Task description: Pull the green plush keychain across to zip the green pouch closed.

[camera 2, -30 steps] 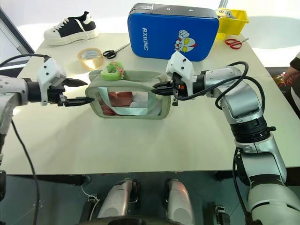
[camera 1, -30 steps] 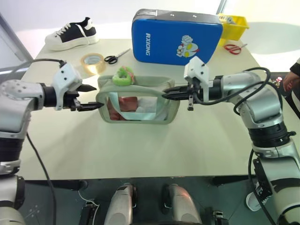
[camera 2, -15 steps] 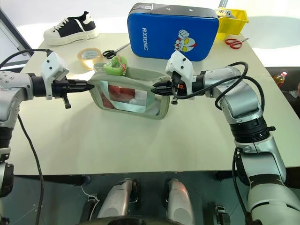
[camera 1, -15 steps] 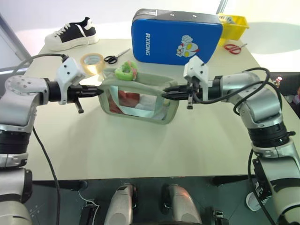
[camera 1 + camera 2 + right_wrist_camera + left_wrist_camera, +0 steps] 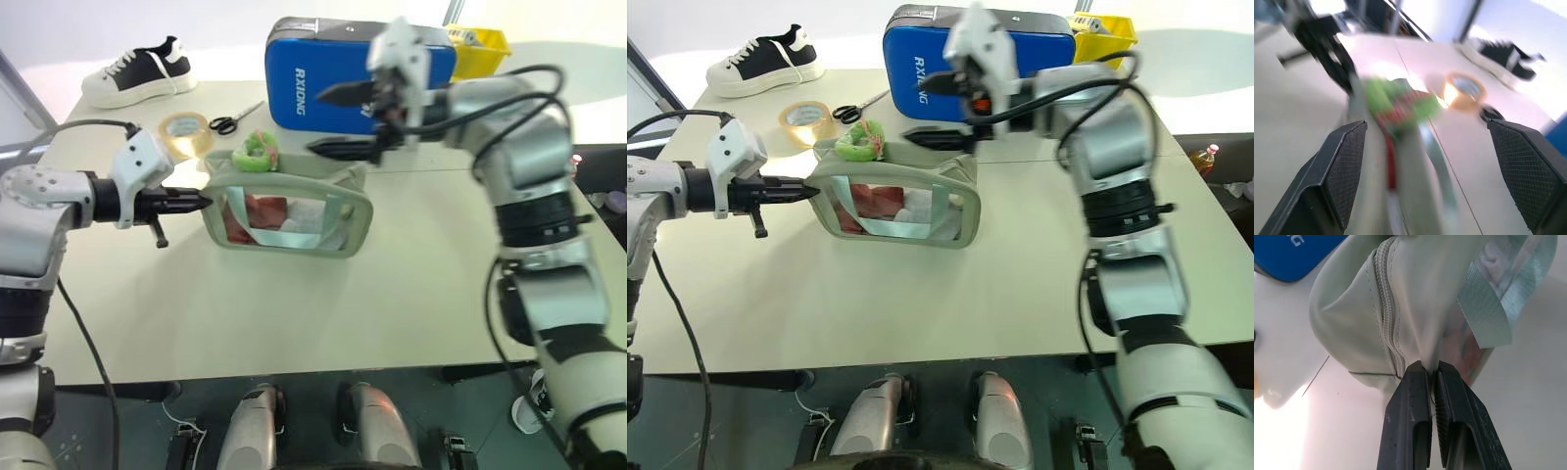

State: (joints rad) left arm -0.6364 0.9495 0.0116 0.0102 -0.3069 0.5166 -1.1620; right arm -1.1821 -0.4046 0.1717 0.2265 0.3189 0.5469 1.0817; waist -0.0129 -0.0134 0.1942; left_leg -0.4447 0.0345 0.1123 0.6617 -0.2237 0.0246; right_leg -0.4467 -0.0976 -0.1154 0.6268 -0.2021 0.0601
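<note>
My gripper will pull the green plush keychain (image 5: 257, 153) to the green pouch's far end, where it will dangle, since the open slit (image 5: 1392, 178) runs along the pouch's top.
The green pouch (image 5: 286, 217) stands on the table, its clear window showing red and white contents. The green plush keychain (image 5: 257, 152) sits on the pouch's top edge near its left end, blurred in the right wrist view (image 5: 1396, 100). My left gripper (image 5: 201, 201) is shut on the pouch's left end, its fingers (image 5: 1409, 396) pinching the fabric beside the zipper. My right gripper (image 5: 328, 120) hangs open above the pouch's right end, to the right of the keychain, with nothing between its fingers.
A blue hard case (image 5: 294, 78) stands behind the pouch, just beyond my right gripper. A tape roll (image 5: 186, 127), black scissors (image 5: 232, 120) and a shoe (image 5: 137, 70) lie at the back left. A yellow bin (image 5: 485, 41) sits at the back right.
My right gripper let go of the pouch's right end, opened wide, and rose up and leftward. My left gripper, open one second ago, closed on the pouch's left end.
</note>
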